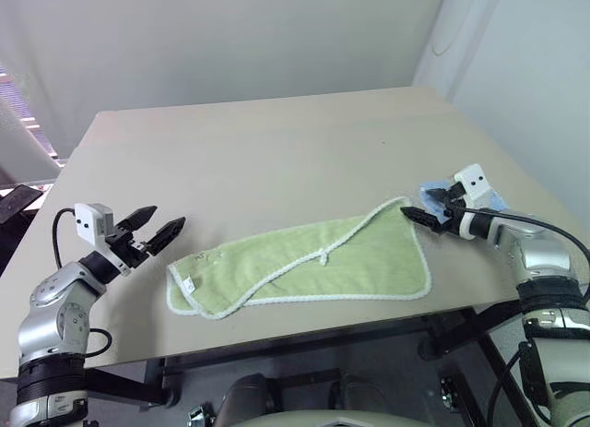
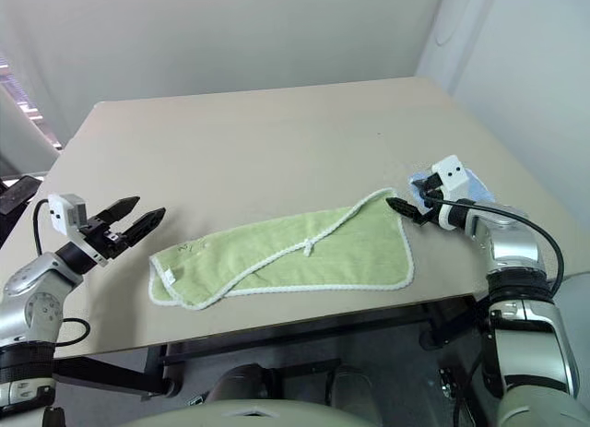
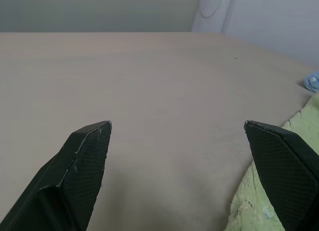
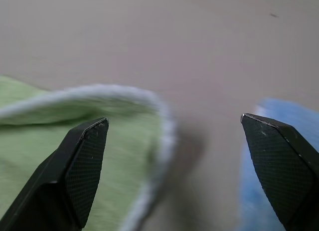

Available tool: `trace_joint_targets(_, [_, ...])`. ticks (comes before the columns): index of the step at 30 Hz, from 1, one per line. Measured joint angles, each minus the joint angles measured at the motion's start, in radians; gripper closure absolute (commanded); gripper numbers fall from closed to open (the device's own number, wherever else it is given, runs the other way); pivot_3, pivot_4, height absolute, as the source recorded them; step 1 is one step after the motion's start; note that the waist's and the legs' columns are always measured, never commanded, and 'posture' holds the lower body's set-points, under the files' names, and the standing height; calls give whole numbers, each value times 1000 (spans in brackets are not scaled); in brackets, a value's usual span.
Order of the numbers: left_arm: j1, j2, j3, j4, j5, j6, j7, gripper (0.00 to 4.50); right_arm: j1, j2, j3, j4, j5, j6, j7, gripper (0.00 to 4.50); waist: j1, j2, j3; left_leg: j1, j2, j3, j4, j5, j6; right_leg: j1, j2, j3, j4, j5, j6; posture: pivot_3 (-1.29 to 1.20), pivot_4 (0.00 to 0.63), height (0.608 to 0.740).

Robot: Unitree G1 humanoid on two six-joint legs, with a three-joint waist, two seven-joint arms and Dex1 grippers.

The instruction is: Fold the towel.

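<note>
My right gripper has the towel's far corner [image 1: 405,202] between its open fingers. I should keep going down toward the white edging [image 4: 165,125] until the fingers are on either side of it, then close them.
The towel [image 1: 304,267], light green with white corded edging, lies folded lengthwise near the table's front edge, a small loop at its middle. My left gripper [image 1: 157,226] hovers open just off the towel's left end, with nothing between its fingers. The left wrist view has the towel's edge [image 3: 259,211] beside one finger [image 3: 284,166]. My right gripper [image 1: 422,208] is open at the towel's far right corner, tips close above it. In the right wrist view that corner [image 4: 124,116] lies between the spread fingers.
A small light blue cloth [image 1: 490,197] lies on the table [image 1: 277,150] just behind my right gripper, also blue cloth [image 4: 279,116] in the right wrist view. The table's front edge runs close below the towel. Wide bare tabletop stretches behind it.
</note>
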Motion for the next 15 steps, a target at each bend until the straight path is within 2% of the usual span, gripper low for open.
trace_joint_targets(5, [14, -3, -1, -7, 0, -12, 4, 0, -37, 25, 30, 89, -43, -74, 17, 30, -17, 0, 0, 0, 0, 0, 1, 0, 0, 0, 0, 0, 2, 0, 0, 0, 0, 724])
trace_joint_targets(15, [81, -21, 6, -65, -1, -19, 33, 0, -217, 105, 80, 365, -145, -177, -21, 30, -34, 0, 0, 1, 2, 1, 5, 1, -2, 1, 1, 0, 6, 0, 0, 0, 0, 724])
